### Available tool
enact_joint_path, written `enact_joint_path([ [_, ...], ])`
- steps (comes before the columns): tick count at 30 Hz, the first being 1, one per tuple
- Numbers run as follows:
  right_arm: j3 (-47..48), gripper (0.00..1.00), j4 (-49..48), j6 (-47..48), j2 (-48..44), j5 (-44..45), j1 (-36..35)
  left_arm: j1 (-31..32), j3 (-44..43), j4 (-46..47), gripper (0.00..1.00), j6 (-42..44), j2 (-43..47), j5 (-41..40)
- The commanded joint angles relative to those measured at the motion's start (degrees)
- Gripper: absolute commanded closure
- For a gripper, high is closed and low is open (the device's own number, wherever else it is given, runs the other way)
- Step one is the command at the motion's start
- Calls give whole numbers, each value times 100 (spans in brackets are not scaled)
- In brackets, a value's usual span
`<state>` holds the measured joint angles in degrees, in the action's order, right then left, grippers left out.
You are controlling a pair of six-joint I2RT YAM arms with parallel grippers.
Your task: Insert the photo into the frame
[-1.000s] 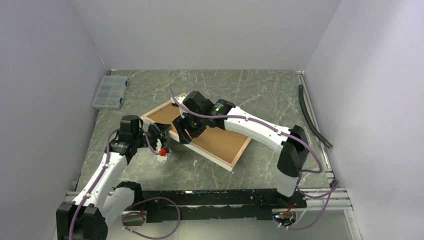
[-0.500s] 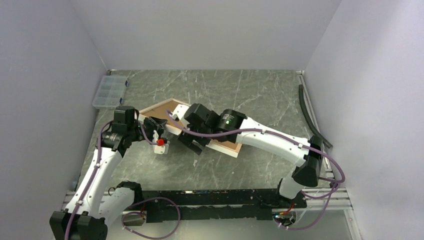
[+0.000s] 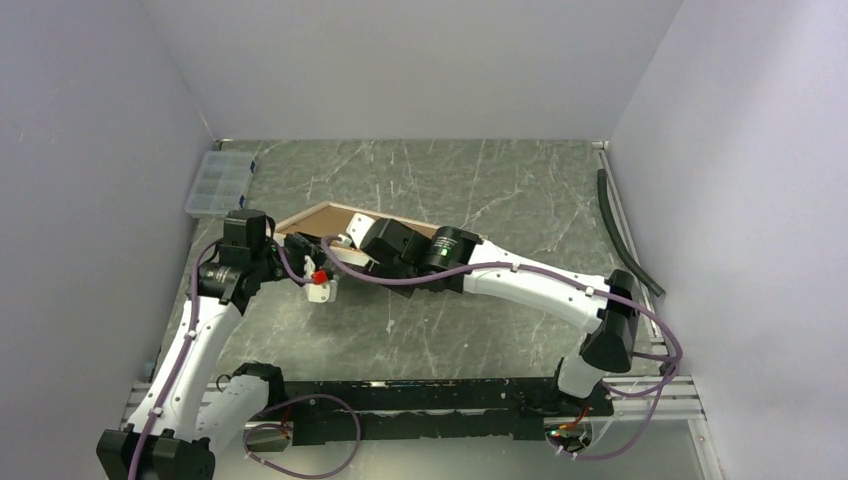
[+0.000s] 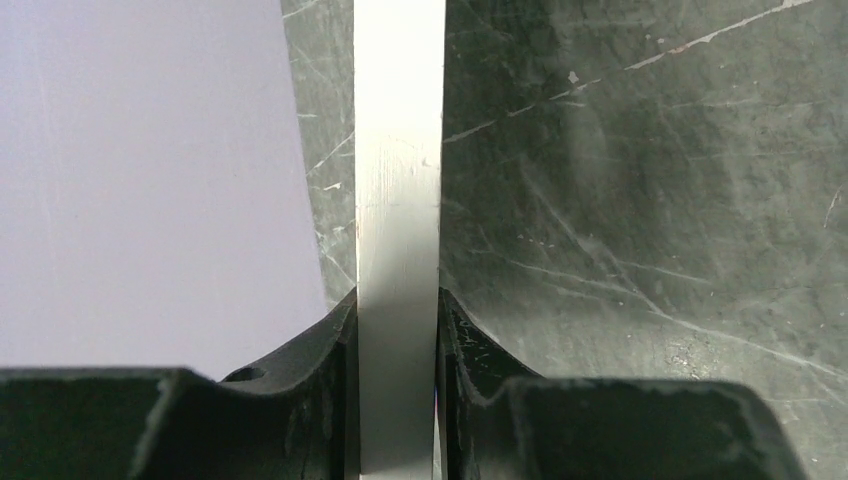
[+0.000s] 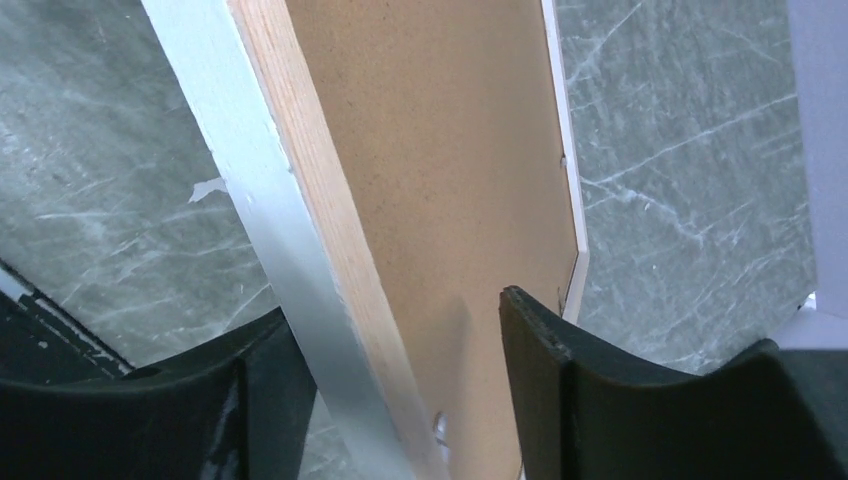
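Observation:
Next, my right gripper grabs the frame's near rim (image 5: 355, 350) and flips the frame over, because the frame's brown backing panel (image 3: 328, 217) is facing up while my left gripper holds the frame's rim.
The frame (image 3: 335, 212) stands tipped up steeply on the table, its brown backing panel (image 5: 450, 130) facing up and away. My left gripper (image 3: 298, 250) is shut on the frame's white rim (image 4: 398, 150), which fills the gap between its fingers (image 4: 398, 400). My right gripper (image 3: 352, 252) straddles the near rim (image 5: 260, 170) with its jaws apart (image 5: 392, 305). Its left finger lies against the white side. Its right finger (image 5: 540, 350) hovers over the backing panel with a gap to the wood rim. The photo is not in view.
A clear plastic compartment box (image 3: 220, 183) lies at the far left by the wall. A black hose (image 3: 625, 235) runs along the right wall. The grey marbled table (image 3: 500, 190) is walled on three sides.
The frame was already tipped up a second ago and now stands tipped up more steeply on its far long edge. Both grippers rose with it.

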<state>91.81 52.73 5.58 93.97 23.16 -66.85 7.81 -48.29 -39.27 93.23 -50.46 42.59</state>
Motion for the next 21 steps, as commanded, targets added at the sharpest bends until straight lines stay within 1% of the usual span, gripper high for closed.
enact_joint_path([
  [1, 162, 38, -318, 160, 190, 420, 12, -8, -512, 538, 79, -602, 113, 394],
  [3, 210, 40, -377, 194, 240, 380, -2, -8, -543, 672, 79, -818, 119, 370],
  [8, 280, 43, -482, 211, 342, 389, -17, -6, -646, 701, 80, -1076, 110, 345],
  [10, 365, 50, -519, 160, 358, 274, 0, -8, -667, 683, 79, -1103, 115, 334],
  [11, 381, 56, -596, 183, 322, 201, 17, -11, -679, 681, 77, -1102, 124, 334],
  [13, 590, 77, -527, 124, 286, 48, 55, -8, -703, 791, 69, -1264, 153, 311],
  [14, 714, 84, -461, 66, 280, 0, 84, -16, -716, 814, 66, -1342, 152, 298],
  [15, 862, 87, -396, 9, 284, -41, 102, -13, -743, 813, 62, -1385, 157, 275],
  [16, 969, 88, -330, -32, 288, -88, 117, -17, -763, 818, 53, -1469, 160, 244],
  [17, 1057, 89, -262, -72, 300, -117, 126, -12, -792, 813, 40, -1566, 165, 212],
  [20, 1312, 89, -83, -244, 372, -119, 134, -21, -962, 725, 30, -1888, 176, 127],
  [21, 1426, 89, -26, -321, 406, -160, 163, -25, -1023, 688, 23, -2046, 174, 86],
])
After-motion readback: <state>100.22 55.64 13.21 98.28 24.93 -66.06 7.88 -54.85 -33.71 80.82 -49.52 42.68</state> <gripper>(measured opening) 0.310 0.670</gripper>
